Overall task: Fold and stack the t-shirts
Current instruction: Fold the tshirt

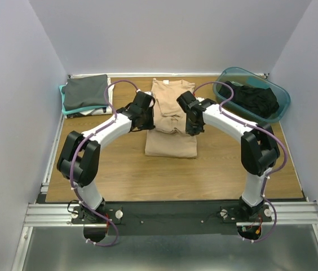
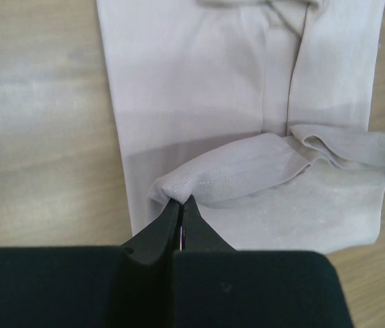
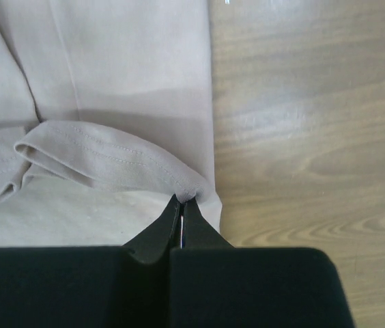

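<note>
My left gripper should go on moving toward the collar until the hem lies flat and then let go, because the hem's corners line up with the tan t-shirt's sides.
A tan t-shirt lies lengthwise in the middle of the table, its sides folded in. My left gripper is shut on the shirt's hem at the left corner. My right gripper is shut on the hem at the right corner. Both hold the hem lifted and folded over the shirt's middle. A stack of folded t-shirts, dark grey on top with teal and white beneath, sits at the back left. Black t-shirts lie in the tub.
A teal plastic tub stands at the back right corner. White walls close in the table on three sides. The wooden table shows bare in front of the tan shirt.
</note>
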`<state>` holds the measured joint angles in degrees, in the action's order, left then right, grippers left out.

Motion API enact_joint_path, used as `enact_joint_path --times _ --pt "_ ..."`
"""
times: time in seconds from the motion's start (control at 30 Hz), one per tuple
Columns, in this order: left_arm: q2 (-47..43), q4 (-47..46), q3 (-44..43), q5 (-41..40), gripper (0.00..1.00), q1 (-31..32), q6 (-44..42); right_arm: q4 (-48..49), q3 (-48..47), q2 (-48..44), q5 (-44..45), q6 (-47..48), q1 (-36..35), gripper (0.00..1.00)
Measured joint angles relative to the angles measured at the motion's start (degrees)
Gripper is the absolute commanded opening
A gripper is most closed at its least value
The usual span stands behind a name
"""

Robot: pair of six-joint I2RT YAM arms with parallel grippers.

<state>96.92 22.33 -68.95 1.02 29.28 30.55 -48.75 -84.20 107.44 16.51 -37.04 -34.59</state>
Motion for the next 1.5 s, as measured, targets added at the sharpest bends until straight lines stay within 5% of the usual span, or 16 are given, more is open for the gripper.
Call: enact_joint_path --times 0.73,0.8,0.87,0.9,0.93,1.0,1.23,1.5 --pt "15.89 -0.76 -15.67 2.54 0.0 -5.16 -6.58 1.16 -13.29 11.63 0.81 7.39 6.16 0.0" --pt "16.74 -0.76 -16.02 2.69 0.14 -5.44 -6.99 1.11 -13.86 12.7 0.81 7.74 6.27 0.01" --pt "17.77 -0.61 -16.55 2.75 0.39 -5.68 -7.21 1.14 -14.56 13.66 0.81 8.15 6.43 0.17" --pt "18.18 -0.55 -16.74 2.78 0.45 -5.81 -7.17 1.07 -15.04 14.03 0.79 8.5 6.49 0.27" --pt "18.45 -0.42 -16.85 2.78 0.47 -5.92 -7.37 1.09 -15.43 14.27 0.76 8.63 6.58 0.47" --pt "18.53 -0.04 -16.87 2.78 0.54 -6.16 -7.37 1.09 -16.55 14.53 0.81 9.09 6.82 0.58" --pt "16.65 -0.9 -15.13 2.86 0.58 -6.45 -7.17 1.27 -19.21 13.77 0.22 10.08 6.97 0.63" --pt "7.06 -5.57 -2.32 5.7 0.57 -6.45 -5.16 2.82 -12.26 7.65 -4.61 10.1 6.95 0.63"
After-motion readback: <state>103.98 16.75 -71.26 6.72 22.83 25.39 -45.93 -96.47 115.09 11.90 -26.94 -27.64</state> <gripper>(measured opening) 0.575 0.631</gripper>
